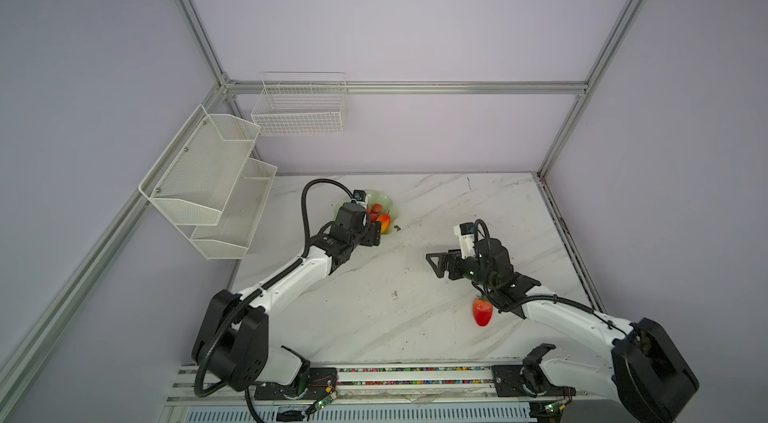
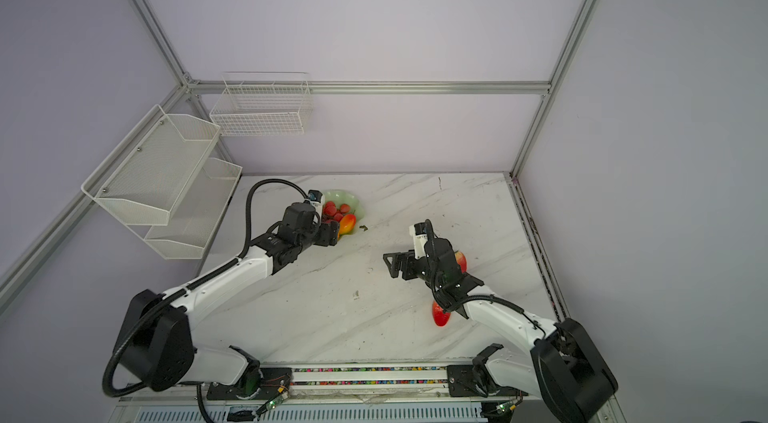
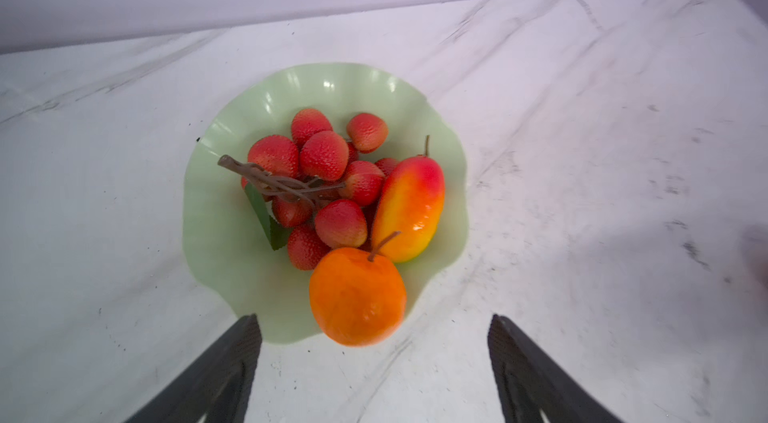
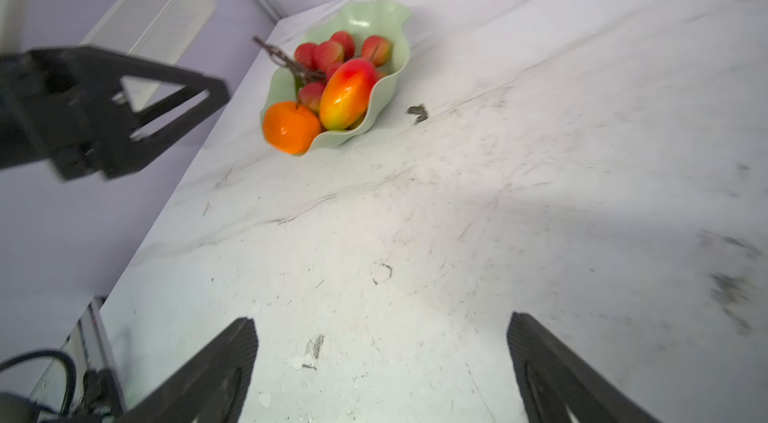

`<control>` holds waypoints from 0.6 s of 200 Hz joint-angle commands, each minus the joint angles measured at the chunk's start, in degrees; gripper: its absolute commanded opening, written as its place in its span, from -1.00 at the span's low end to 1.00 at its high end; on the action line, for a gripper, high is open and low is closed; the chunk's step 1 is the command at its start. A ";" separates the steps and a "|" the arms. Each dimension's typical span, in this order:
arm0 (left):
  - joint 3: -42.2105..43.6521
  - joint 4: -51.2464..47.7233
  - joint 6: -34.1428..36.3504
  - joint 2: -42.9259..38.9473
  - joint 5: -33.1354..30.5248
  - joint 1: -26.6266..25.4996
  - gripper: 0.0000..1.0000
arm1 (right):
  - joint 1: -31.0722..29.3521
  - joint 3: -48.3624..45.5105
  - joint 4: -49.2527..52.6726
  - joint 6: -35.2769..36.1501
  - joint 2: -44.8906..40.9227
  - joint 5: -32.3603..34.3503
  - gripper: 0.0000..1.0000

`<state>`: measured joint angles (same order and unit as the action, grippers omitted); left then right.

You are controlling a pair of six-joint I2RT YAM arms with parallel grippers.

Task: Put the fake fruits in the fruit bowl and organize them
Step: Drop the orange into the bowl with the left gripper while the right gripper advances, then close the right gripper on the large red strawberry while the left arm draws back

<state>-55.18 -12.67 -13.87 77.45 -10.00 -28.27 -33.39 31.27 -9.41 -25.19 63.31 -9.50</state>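
Observation:
My left gripper hangs by the bowl (image 1: 379, 204), a long way from the red strawberry (image 1: 481, 312), so it should move back while my right gripper picks the red strawberry up.
The pale green fruit bowl (image 3: 220, 242) (image 1: 384, 197) (image 2: 351, 197) (image 4: 374, 13) stands at the back of the marble table. In it lie the red lychee bunch (image 3: 324, 155), the yellow-red mango (image 3: 409, 209) (image 4: 347, 94) and the orange (image 3: 357, 296) (image 4: 291, 128), which rests on the near rim. My left gripper (image 3: 374, 319) (image 1: 376, 231) is open just short of the orange and holds nothing. My right gripper (image 4: 380, 321) (image 1: 434, 265) hangs open over bare table. A red strawberry (image 1: 483, 312) (image 2: 440, 315) lies beside the right arm. A paler fruit (image 2: 460, 261) peeks from behind the right wrist.
A small dark green scrap (image 1: 397, 228) (image 4: 417, 113) lies just right of the bowl. White mesh shelves (image 1: 208, 184) and a wire basket (image 1: 299, 109) hang on the left and back walls. An aluminium rail (image 1: 374, 375) runs along the table's front edge.

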 commanded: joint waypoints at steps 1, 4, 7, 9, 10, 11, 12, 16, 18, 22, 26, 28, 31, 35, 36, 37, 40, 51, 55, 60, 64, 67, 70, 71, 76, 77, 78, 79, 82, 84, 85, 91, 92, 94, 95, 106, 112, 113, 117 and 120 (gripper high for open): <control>6.39 2.66 1.29 -7.27 7.37 -5.21 0.75 | -0.17 1.75 24.35 -10.12 -8.37 16.18 0.94; 7.58 2.89 1.26 -8.16 7.56 -6.22 0.75 | -0.31 1.70 25.78 -10.83 -9.56 16.91 0.93; 8.47 3.41 1.29 -9.08 7.73 -7.20 0.76 | -0.47 1.69 27.16 -11.39 -10.67 17.71 0.92; 9.03 3.72 1.30 -9.53 7.96 -7.91 0.76 | -0.57 1.74 28.08 -11.79 -11.28 18.14 0.92; 9.34 3.88 1.30 -9.87 8.06 -8.23 0.76 | -0.64 1.80 28.72 -11.89 -11.67 18.30 0.91; 9.63 4.10 1.30 -10.22 8.24 -8.57 0.76 | -0.68 1.84 29.26 -12.12 -11.96 18.60 0.91; 9.99 4.38 1.30 -10.48 8.46 -8.87 0.77 | -0.74 1.85 29.75 -12.32 -12.23 18.84 0.91; 11.15 5.32 2.98 -11.53 10.02 -9.81 0.80 | -0.99 2.15 31.97 -13.05 -13.14 19.81 0.90; 11.78 5.75 3.37 -11.95 10.62 -10.32 0.80 | -1.18 2.34 33.24 -13.40 -13.46 20.27 0.90; 12.70 6.20 2.92 -12.81 11.09 -11.25 0.80 | -1.69 2.64 35.41 -14.42 -14.04 21.36 0.89; 13.51 6.40 2.41 -13.62 11.68 -12.28 0.81 | -3.29 2.60 35.80 -15.94 -14.41 21.86 0.88; 13.87 6.42 2.13 -14.03 11.85 -12.85 0.81 | -4.17 2.58 35.89 -16.71 -14.50 22.12 0.88; 14.31 6.47 1.94 -14.65 11.92 -13.67 0.87 | -5.50 2.76 36.64 -17.74 -14.46 22.64 0.88; 15.21 6.43 1.92 -15.52 11.70 -14.91 0.99 | -6.95 3.37 38.28 -19.43 -13.88 23.51 0.86; 15.42 6.43 1.92 -15.72 11.64 -15.25 1.00 | -7.26 3.54 38.28 -19.93 -13.55 23.80 0.86; 15.61 6.43 1.92 -15.82 11.52 -15.59 1.00 | -7.55 3.72 38.65 -20.35 -13.29 24.08 0.86; 16.27 6.43 1.92 -16.64 11.17 -16.55 1.00 | -8.68 4.18 39.98 -21.51 -12.63 24.90 0.86; 18.59 6.43 1.92 -19.36 9.78 -20.11 1.00 | -13.83 5.08 44.22 -26.15 -10.15 29.40 0.86; 19.60 6.43 1.92 -20.37 9.11 -21.25 1.00 | -15.97 5.30 45.63 -28.26 -9.36 31.50 0.86; 20.74 6.43 0.44 -21.64 8.27 -22.67 1.00 | -18.18 5.62 47.30 -30.97 -8.42 33.68 0.86; 21.63 6.40 -0.13 -22.62 7.69 -23.48 1.00 | -19.58 5.93 48.48 -32.82 -7.68 34.82 0.86; 22.24 6.34 -0.59 -23.28 7.27 -24.14 1.00 | -20.41 6.13 49.27 -34.03 -7.27 35.39 0.86; 22.74 6.16 -0.96 -23.99 7.04 -24.57 1.00 | -21.19 6.28 49.98 -35.05 -6.77 35.90 0.86; 22.96 6.12 -1.06 -24.18 7.03 -24.73 1.00 | -21.41 6.32 50.26 -35.95 -6.77 36.10 0.86; 23.82 5.58 -1.56 -25.44 6.68 -25.58 1.00 | -22.67 6.55 51.50 -37.43 -6.02 37.06 0.86; 23.94 5.47 -1.76 -25.65 6.63 -25.68 1.00 | -22.85 6.58 51.68 -38.17 -6.02 37.25 0.86; 24.05 5.33 -1.86 -25.89 6.51 -25.86 1.00 | -23.17 6.60 51.95 -38.17 -5.77 37.39 0.86; 24.19 5.18 -1.99 -26.14 6.41 -25.95 1.00 | -23.41 6.65 52.21 -38.48 -5.62 37.60 0.86; 24.56 4.82 -2.25 -26.75 6.13 -26.34 1.00 | -24.11 6.72 52.87 -40.10 -5.47 38.00 0.86; 24.69 4.46 -2.47 -27.40 6.02 -26.54 1.00 | -24.47 6.71 53.32 -40.46 -5.10 38.33 0.86; 24.82 4.26 -2.61 -27.64 5.99 -26.69 1.00 | -24.63 6.70 53.51 -40.90 -5.03 38.46 0.86; 25.38 3.30 -3.14 -29.25 5.70 -27.35 1.00 | -25.51 6.70 54.67 -43.11 -4.59 39.03 0.87; 25.47 3.19 -3.25 -29.49 5.70 -27.44 1.00 | -25.68 6.70 54.67 -43.11 -4.40 39.12 0.87; 25.65 2.89 -3.40 -30.04 5.69 -27.56 1.00 | -25.81 6.72 54.78 -43.90 -4.28 39.25 0.87; 25.73 2.77 -3.51 -30.32 5.69 -27.59 1.00 | -25.96 6.71 54.95 -44.29 -4.26 39.36 0.87; 26.68 1.81 -4.08 -33.01 6.48 -28.06 1.00 | -27.43 6.54 55.82 -47.36 -3.84 40.43 0.87; 27.09 1.35 -4.30 -34.44 7.09 -28.18 1.00 | -28.00 6.63 56.33 -48.77 -3.63 40.98 0.87; 27.12 1.25 -4.31 -34.68 7.18 -28.16 1.00 | -28.07 6.62 56.43 -49.06 -3.63 41.02 0.87; 27.28 0.97 -4.35 -35.58 7.58 -28.19 1.00 | -28.38 6.54 56.66 -49.83 -3.44 41.21 0.88; 27.46 0.66 -4.33 -36.12 7.74 -28.23 1.00 | -28.62 6.48 56.87 -50.34 -3.39 41.30 0.88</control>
<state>-30.79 -11.05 -15.92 46.02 -2.70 -55.99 -60.12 36.64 39.99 -63.07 59.46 25.21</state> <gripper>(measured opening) 0.999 0.936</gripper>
